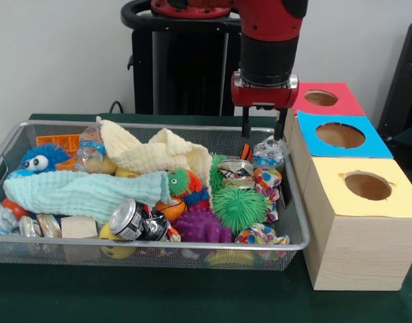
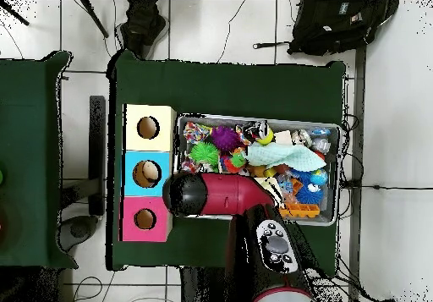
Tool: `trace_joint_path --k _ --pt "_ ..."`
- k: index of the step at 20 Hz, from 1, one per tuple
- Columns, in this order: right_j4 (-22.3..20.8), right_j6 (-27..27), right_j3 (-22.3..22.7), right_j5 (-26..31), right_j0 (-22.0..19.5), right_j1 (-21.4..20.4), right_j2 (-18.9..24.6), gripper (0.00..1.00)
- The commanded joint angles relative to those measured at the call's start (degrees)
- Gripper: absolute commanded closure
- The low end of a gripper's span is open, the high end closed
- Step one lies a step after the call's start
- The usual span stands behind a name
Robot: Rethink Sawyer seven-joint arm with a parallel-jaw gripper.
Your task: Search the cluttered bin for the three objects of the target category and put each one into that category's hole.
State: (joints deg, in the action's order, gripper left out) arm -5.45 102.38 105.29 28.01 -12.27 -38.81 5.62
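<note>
An orange edge (image 1: 246,152) is showing beside the crushed clear plastic bottle (image 1: 270,153). I should expect an orange striped toy to come into view when I lift the bottle.
The wire mesh bin (image 1: 192,247) is full of clutter. My gripper (image 1: 263,128) hangs open and empty over the bin's far right corner, its fingers straddling the space just above a clear plastic bottle (image 1: 269,153) with a blue label. A second clear bottle (image 1: 90,149) lies at the far left, by the cream cloth. The red-topped hole (image 1: 321,98) is in the farthest wooden box, just right of the gripper. In the overhead view the arm (image 2: 221,194) hides the gripper; the red-topped hole (image 2: 145,219) and the bin's rim (image 2: 340,172) show.
Blue-topped hole (image 1: 340,134) and yellow-topped hole (image 1: 367,185) sit nearer in the row of boxes. The bin also holds a metal can (image 1: 128,220), spiky balls in green (image 1: 239,207) and purple (image 1: 202,227), a mint cloth (image 1: 78,192), a blue fuzzy toy (image 1: 39,158).
</note>
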Motion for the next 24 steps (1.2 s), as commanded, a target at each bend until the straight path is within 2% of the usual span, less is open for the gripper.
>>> trace_joint_path --k 1,19,24 --pt "-2.5 1.0 -1.1 1.5 -1.4 2.2 3.1 0.0" --pt "-4.6 1.7 0.6 -4.3 -1.6 6.0 3.6 0.0" --pt "-5.2 2.0 1.5 -5.1 -1.8 5.7 3.7 0.0"
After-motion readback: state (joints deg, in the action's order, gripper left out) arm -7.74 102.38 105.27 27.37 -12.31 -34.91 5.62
